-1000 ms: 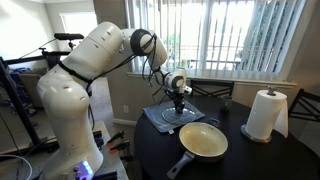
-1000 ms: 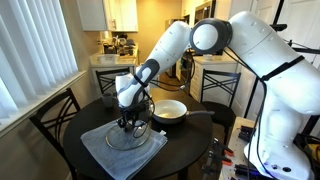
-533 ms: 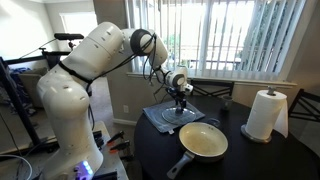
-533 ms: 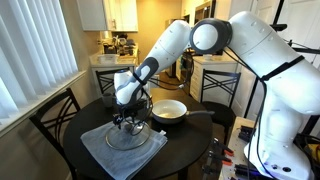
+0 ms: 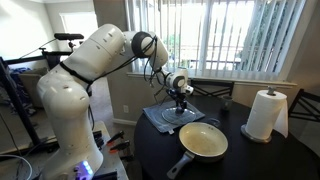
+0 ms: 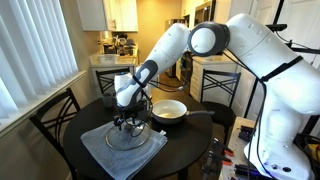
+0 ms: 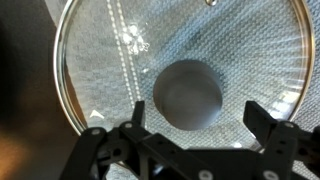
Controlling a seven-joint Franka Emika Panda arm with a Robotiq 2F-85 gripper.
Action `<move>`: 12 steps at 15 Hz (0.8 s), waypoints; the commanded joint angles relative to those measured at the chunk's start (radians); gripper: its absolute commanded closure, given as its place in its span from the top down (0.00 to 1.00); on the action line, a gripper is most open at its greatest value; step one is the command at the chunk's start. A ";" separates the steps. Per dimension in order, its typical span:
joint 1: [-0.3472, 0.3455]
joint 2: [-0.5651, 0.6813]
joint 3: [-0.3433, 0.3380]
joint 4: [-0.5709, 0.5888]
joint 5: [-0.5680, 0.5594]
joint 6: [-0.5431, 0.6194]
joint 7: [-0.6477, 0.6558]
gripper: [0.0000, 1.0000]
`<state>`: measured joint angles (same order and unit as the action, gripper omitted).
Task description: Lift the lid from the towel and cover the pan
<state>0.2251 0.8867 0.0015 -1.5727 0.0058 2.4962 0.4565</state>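
The lid's dark knob [image 7: 188,95] is a little ahead of the gripper's fingers, so the robot should keep them wide open and move down gently around the knob's sides [image 7: 219,99] before it closes them and lifts.
The glass lid [image 7: 180,60] lies flat on the grey-blue towel [image 6: 112,153], its dark knob [image 7: 188,95] facing up. My gripper [image 7: 195,120] hovers just above it, open, with the knob between and slightly ahead of the two black fingers [image 7: 135,118] and no contact visible. In both exterior views the gripper [image 5: 180,101] [image 6: 130,122] points down over the lid [image 5: 170,119] [image 6: 128,137]. The pan [image 5: 205,141] [image 6: 168,111], cream inside with a long dark handle [image 5: 181,165], sits uncovered beside the towel [image 5: 157,116].
Everything rests on a round dark table [image 5: 250,160] [image 6: 190,155]. A white paper towel roll [image 5: 265,115] stands near the far edge. Dark chairs [image 6: 58,118] [image 5: 306,102] surround the table. Window blinds [image 5: 240,35] run behind it.
The jaws have gone from partly open to wide open over the lid's knob. The arm has hardly moved and the lid stays on the towel.
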 commanded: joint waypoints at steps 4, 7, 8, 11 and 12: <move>0.000 0.031 -0.006 0.032 0.031 -0.003 -0.011 0.73; -0.003 0.035 -0.003 0.038 0.035 -0.003 -0.013 0.56; -0.003 0.035 -0.003 0.038 0.036 -0.005 -0.012 0.50; -0.001 0.025 -0.013 0.040 0.038 -0.035 0.006 0.33; -0.001 0.022 -0.013 0.040 0.040 -0.046 0.009 0.32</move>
<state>0.2239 0.9127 -0.0073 -1.5337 0.0097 2.4782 0.4590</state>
